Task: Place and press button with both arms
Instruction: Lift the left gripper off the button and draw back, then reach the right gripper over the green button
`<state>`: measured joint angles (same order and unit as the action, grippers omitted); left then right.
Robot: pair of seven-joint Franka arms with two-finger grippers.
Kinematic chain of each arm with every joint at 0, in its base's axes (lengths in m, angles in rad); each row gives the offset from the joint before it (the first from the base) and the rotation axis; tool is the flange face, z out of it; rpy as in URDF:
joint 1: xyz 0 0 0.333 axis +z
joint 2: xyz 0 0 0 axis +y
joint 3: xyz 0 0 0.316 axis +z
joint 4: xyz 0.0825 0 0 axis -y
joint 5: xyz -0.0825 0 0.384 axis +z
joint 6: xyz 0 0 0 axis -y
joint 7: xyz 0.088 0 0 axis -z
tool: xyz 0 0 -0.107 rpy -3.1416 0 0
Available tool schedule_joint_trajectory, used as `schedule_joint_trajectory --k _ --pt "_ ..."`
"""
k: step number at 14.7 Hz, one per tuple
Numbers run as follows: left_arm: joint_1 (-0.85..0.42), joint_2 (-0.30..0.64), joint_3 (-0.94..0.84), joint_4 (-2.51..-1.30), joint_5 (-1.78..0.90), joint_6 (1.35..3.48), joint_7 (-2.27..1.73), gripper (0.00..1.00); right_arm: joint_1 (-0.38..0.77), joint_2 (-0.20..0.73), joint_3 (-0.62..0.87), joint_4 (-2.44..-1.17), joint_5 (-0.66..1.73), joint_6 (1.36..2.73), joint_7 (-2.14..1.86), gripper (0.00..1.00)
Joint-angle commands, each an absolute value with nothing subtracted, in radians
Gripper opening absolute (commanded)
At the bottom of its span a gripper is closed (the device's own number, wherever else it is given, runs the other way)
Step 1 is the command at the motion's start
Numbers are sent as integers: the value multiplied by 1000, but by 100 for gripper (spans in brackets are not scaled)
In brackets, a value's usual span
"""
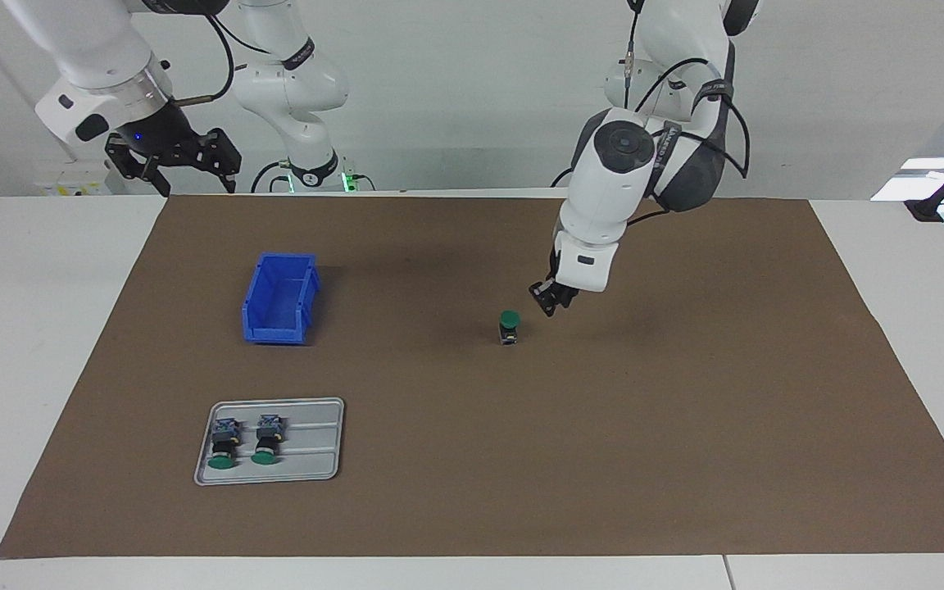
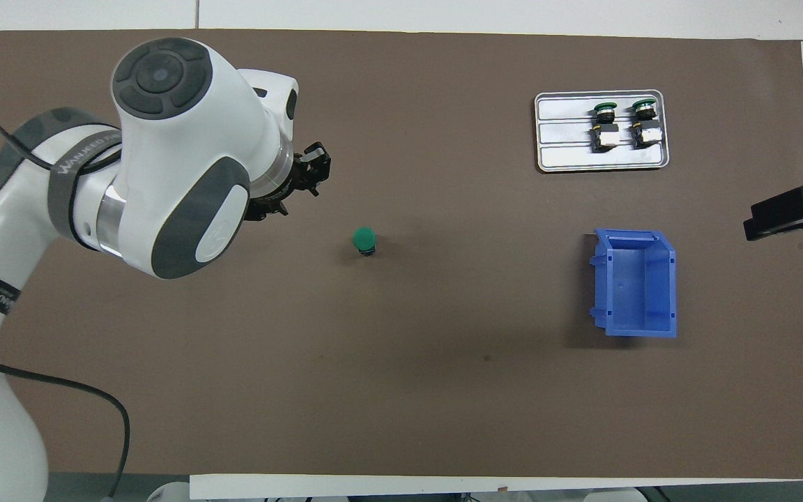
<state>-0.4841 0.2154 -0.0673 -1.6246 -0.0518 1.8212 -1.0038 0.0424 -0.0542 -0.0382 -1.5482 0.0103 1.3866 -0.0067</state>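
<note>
I should expect a long black body hidden under the green cap [image 2: 364,239] when I lift the button, because a dark edge [image 2: 366,252] sticks out below the cap.
One button [image 1: 509,325] [image 2: 364,240] stands upright on the brown mat, green cap up, with nothing touching it. My left gripper [image 1: 551,298] [image 2: 295,187] hangs open and empty a little above the mat, beside the button toward the left arm's end of the table. Two more buttons [image 1: 222,443] [image 1: 267,438] lie on their sides in a grey tray [image 1: 316,459] [image 2: 569,157]. My right gripper [image 1: 183,170] [image 2: 785,217] waits open and empty, raised over the table at the right arm's end, about midway between the robots' edge and the edge opposite.
A blue bin [image 1: 279,299] [image 2: 635,282] with nothing in it sits on the mat, nearer to the robots than the tray. The brown mat [image 1: 685,426] covers most of the white table.
</note>
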Motion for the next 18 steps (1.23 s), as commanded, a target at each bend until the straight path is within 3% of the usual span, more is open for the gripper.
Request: schedule_joint_trajectory --k 1,4,10,13,18 --pt "-485 141 1 -1640 15 1732 -942 100 35 -49 33 -1557 23 1419 78 98" --pt "-396 72 58 -1641 18 1640 -685 100 28 -5 70 -1552 44 1446 133 98" --pt "-178 -18 61 -1643 26 1505 -265 100 41 129 199 -1554 74 1644 355 98" --pt "-135 -35 83 -1635 31 1441 -120 100 72 175 238 -1552 72 1695 434 98" --pt "-147 -35 80 -1660 20 1470 3 100 228 256 236 -1554 60 1753 500 96"
